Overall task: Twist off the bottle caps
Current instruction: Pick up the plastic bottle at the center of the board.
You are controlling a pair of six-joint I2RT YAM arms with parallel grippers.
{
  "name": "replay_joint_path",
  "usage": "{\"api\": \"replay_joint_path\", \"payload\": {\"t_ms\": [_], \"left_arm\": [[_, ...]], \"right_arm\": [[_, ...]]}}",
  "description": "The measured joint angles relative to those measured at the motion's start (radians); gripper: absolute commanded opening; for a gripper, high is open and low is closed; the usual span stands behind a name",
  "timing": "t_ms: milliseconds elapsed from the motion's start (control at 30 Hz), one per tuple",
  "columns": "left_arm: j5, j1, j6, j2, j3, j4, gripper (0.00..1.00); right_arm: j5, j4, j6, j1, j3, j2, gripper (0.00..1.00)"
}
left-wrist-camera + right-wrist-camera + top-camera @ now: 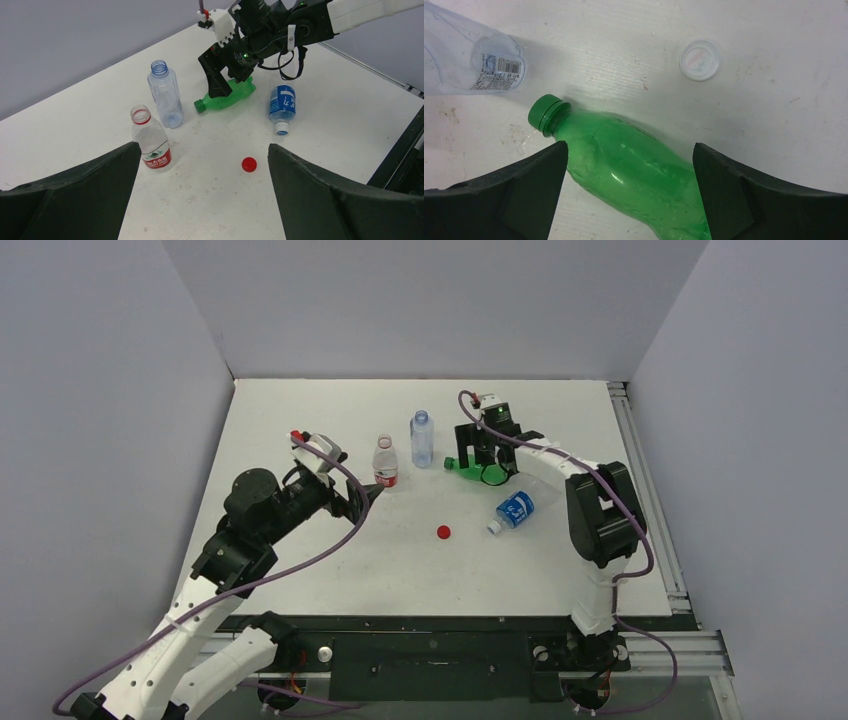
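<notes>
The green cap (449,463) is sticking out free beyond my right gripper's open fingers, so I keep moving those fingers down around the green bottle's body (631,167) until they close on it.
The green bottle (634,170) lies on its side with its green cap (543,112) screwed on. My right gripper (629,150) is open just above it, one finger on each side of its body, no gap showing at the right-hand one. Beside it a loose white cap (699,60) rests on the table. The clear ribbed bottle (165,95) and the red-labelled bottle (150,140) stand upright with open necks. The blue-labelled bottle (283,105) lies capped (281,130). A red cap (249,164) lies loose. My left gripper (202,150) hangs open and empty, near the red-labelled bottle (385,462).
Grey walls close the table (330,570) at the left, back and right. A metal rail (640,480) runs along its right edge. The right arm (600,510) reaches over the table's right side, and purple cables trail from both arms.
</notes>
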Motion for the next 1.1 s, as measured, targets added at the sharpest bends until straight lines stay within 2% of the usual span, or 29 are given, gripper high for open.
{"api": "replay_joint_path", "payload": {"t_ms": [433,567,900,1100], "left_arm": [[0.02,0.001,-0.003,0.008,0.021,-0.001,0.96],[0.024,0.001,-0.004,0.008,0.021,-0.001,0.97],[0.046,0.001,-0.014,0.01,0.021,-0.001,0.97],[0.056,0.001,-0.023,0.011,0.021,0.0,0.97]], "right_arm": [[-0.01,-0.021,-0.011,0.057,-0.022,0.014,0.9],[0.011,-0.026,0.003,0.074,-0.069,0.006,0.84],[0.035,-0.041,0.039,0.086,-0.121,-0.025,0.55],[0.039,-0.041,0.058,0.086,-0.121,-0.071,0.29]]}}
